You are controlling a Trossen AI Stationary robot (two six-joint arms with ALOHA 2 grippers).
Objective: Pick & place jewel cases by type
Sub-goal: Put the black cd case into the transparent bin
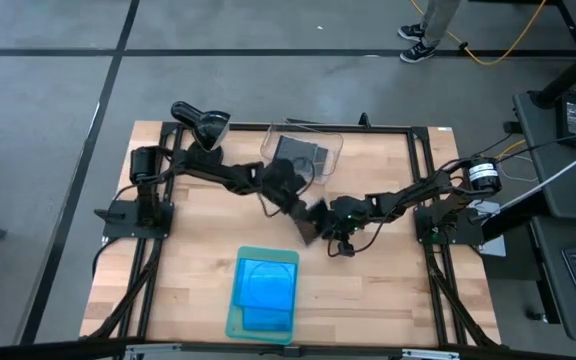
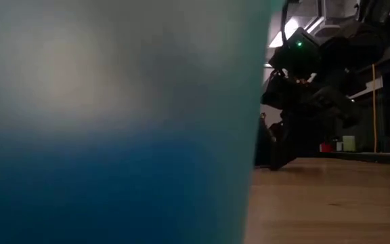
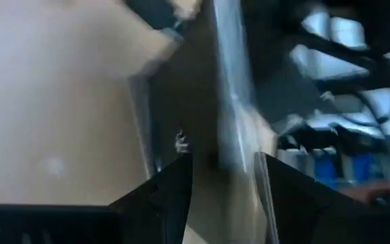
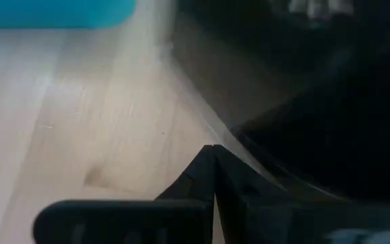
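My right gripper's fingers are shut beside the dark grey jewel case (image 1: pixel 309 229), which stands tilted, so next my left gripper opens and lays it flat on the wood (image 1: pixel 289 234) first.
A dark grey jewel case (image 1: pixel 309 226) stands tilted at the table's middle, between my two grippers. My left gripper (image 1: pixel 296 205) reaches it from the far left and is shut on it; the left wrist view shows the case edge-on (image 3: pixel 227 129) between the fingers. My right gripper (image 1: pixel 322 216) comes from the right, shut, with its tips (image 4: pixel 214 154) at the case's clear rim (image 4: pixel 195 108). Another dark case (image 1: pixel 298 152) lies in the clear bin (image 1: pixel 334 140). Blue cases (image 1: pixel 266 283) lie on the pale green tray (image 1: pixel 235 322). My left gripper pinches the dark case (image 3: pixel 230 159) between its two fingers (image 3: pixel 171 193), which lie one on each flat face. The fingers slant down from the table's far left. The case stands on edge, tilted; whether its lower corner rests on the table I cannot tell. My right gripper has its shut fingertips at the case's clear rim (image 4: pixel 232 146), slanting down from the table's right. Whether they touch the rim I cannot tell.
The bin stands at the far middle of the table and the tray at the near middle. The tray (image 2: pixel 114 122) fills the left of the low view and hides most of the table there. Bare wood lies left and right of the tray.
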